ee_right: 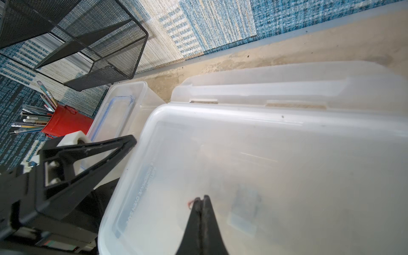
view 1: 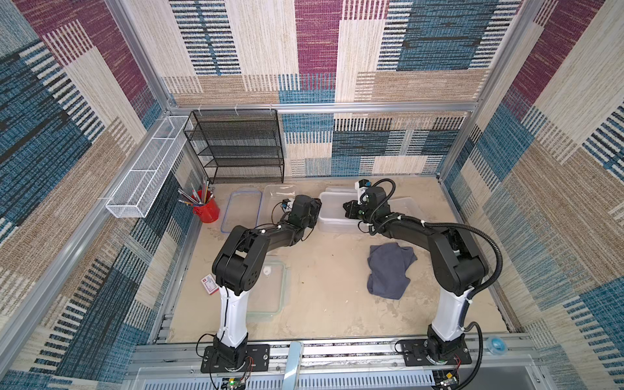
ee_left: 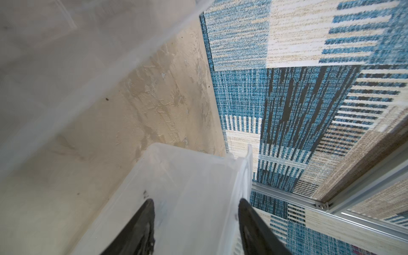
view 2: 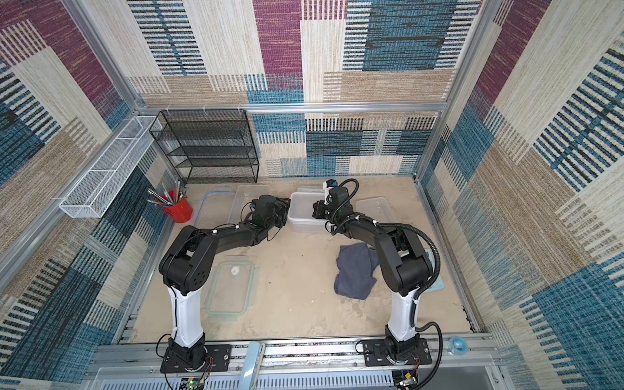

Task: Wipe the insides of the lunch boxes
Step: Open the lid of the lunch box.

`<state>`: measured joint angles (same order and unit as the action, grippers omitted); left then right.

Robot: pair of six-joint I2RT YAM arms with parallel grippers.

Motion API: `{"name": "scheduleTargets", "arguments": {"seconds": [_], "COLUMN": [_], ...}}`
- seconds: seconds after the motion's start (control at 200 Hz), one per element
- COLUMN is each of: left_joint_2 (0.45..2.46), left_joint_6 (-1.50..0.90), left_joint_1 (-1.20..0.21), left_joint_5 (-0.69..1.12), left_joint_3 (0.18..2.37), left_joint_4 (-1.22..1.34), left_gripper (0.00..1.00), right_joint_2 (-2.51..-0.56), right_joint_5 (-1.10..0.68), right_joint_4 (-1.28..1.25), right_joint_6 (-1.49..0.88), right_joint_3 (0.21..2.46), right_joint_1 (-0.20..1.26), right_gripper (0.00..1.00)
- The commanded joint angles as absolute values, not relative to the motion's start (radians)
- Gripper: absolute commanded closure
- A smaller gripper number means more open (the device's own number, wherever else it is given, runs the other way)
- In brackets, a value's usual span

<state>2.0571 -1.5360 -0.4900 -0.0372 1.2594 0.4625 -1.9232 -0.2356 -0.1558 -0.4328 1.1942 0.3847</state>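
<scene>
The deep lunch box is covered by the frosted lid [view 1: 334, 206], so my left gripper should grip the lid's side flap [ee_left: 240, 180] and lift the lid away before I wipe inside.
In both top views a deep frosted lunch box [view 1: 332, 219] [view 2: 300, 219] stands at the back middle. A clear shallow lunch box [view 1: 278, 193] lies to its left and a smaller one [view 1: 405, 206] to its right. My left gripper [ee_left: 196, 202] is open at the deep box's left side, with a frosted wall [ee_left: 187, 181] between its fingers. My right gripper [ee_right: 202, 197] is shut with nothing in it, tips just above the deep lunch box's lid [ee_right: 265, 176]. The grey cloth [view 1: 390, 270] lies crumpled on the table in front of the boxes, with neither gripper on it.
A blue-rimmed lid [view 1: 241, 211] and a red pencil cup [view 1: 206, 209] sit at back left. In front of them lie a green-rimmed lid [view 1: 270, 290] and a small card [view 1: 210, 284]. A black mesh rack [view 1: 236, 145] and a white wire basket [view 1: 148, 169] line the back-left walls.
</scene>
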Motion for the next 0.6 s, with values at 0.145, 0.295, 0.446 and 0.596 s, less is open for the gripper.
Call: {"name": "scheduleTargets", "arguments": {"seconds": [0.145, 0.295, 0.446, 0.596], "left_joint_2": [2.071, 2.040, 2.037, 2.011], "left_joint_6": [-1.617, -1.597, -1.577, -1.510], "left_joint_1": [-0.489, -0.488, -0.485, -0.480], "left_joint_5": [0.022, 0.000, -0.003, 0.000], "left_joint_3": [1.264, 1.242, 1.245, 1.237], "left_joint_4": [0.660, 0.680, 0.699, 0.665], "left_gripper": [0.38, 0.42, 0.62, 0.75], "right_joint_2": [-1.957, -1.963, -1.964, -1.963], "right_joint_5": [-0.272, -0.281, -0.281, -0.275], "right_joint_4": [0.308, 0.303, 0.299, 0.301], "right_joint_6": [-0.430, -0.436, -0.437, -0.434], "right_joint_3": [1.169, 1.169, 1.163, 1.159], "right_joint_1": [0.391, 0.392, 0.393, 0.392], "right_gripper": [0.97, 0.97, 0.97, 0.97]}}
